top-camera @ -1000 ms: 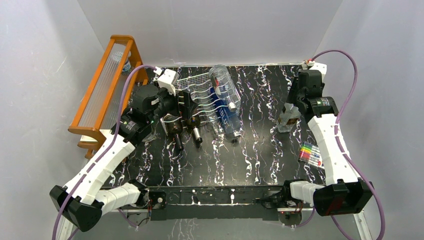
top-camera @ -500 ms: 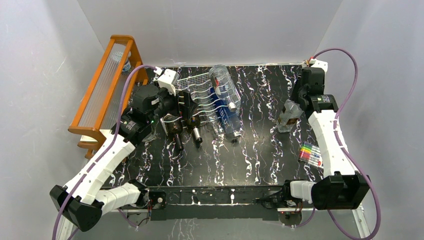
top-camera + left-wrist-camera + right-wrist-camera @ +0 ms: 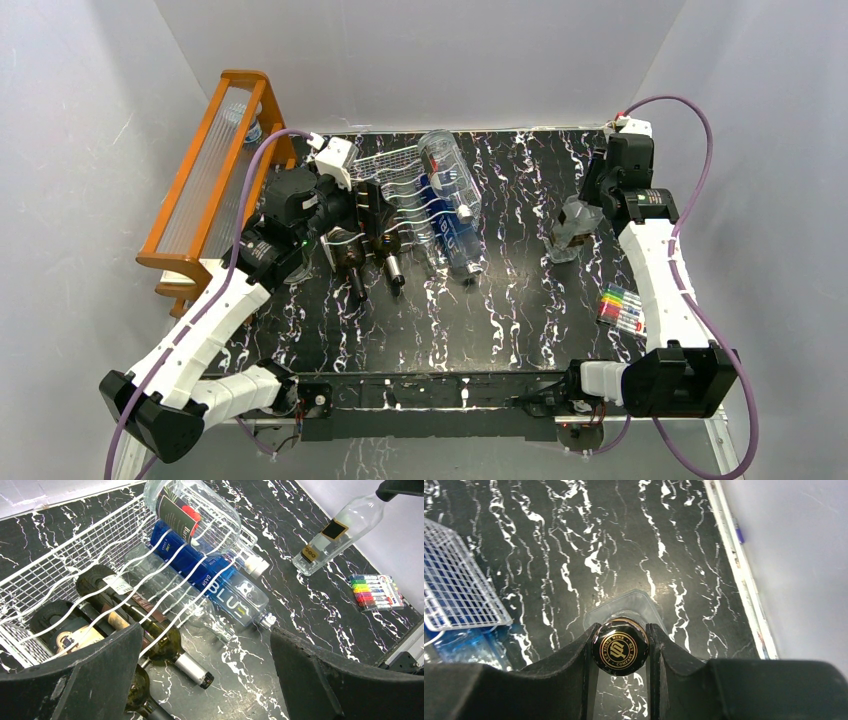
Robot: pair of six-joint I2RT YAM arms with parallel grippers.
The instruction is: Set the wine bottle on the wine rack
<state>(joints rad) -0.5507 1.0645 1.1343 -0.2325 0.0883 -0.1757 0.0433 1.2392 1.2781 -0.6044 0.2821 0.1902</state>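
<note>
The robot's right gripper holds the wine bottle by its cap (image 3: 620, 646), far from the wine rack, so the robot should first bring the bottle's body (image 3: 571, 230) to its left gripper.
The wine bottle (image 3: 568, 232) is clear glass with a black and gold cap and stands tilted at the right of the table. It also shows far right in the left wrist view, wine bottle (image 3: 336, 532). My right gripper (image 3: 588, 206) is shut on its cap (image 3: 620, 649), one finger on each side. The silver-white wire wine rack (image 3: 392, 168) lies at the back left with several bottles in it. My left gripper (image 3: 374, 216) hovers over the rack's near end, open with nothing between its fingers (image 3: 90, 670).
In the rack (image 3: 60, 560) lie two dark bottles (image 3: 131, 611), a blue bottle (image 3: 221, 587) and two clear ones (image 3: 194, 509). An orange wooden shelf (image 3: 208, 172) stands at the far left. A marker pack (image 3: 622, 310) lies by the right arm.
My right gripper has closed on the wine bottle's cap. The bottle now leans and has shifted slightly left. The left arm has not moved.
</note>
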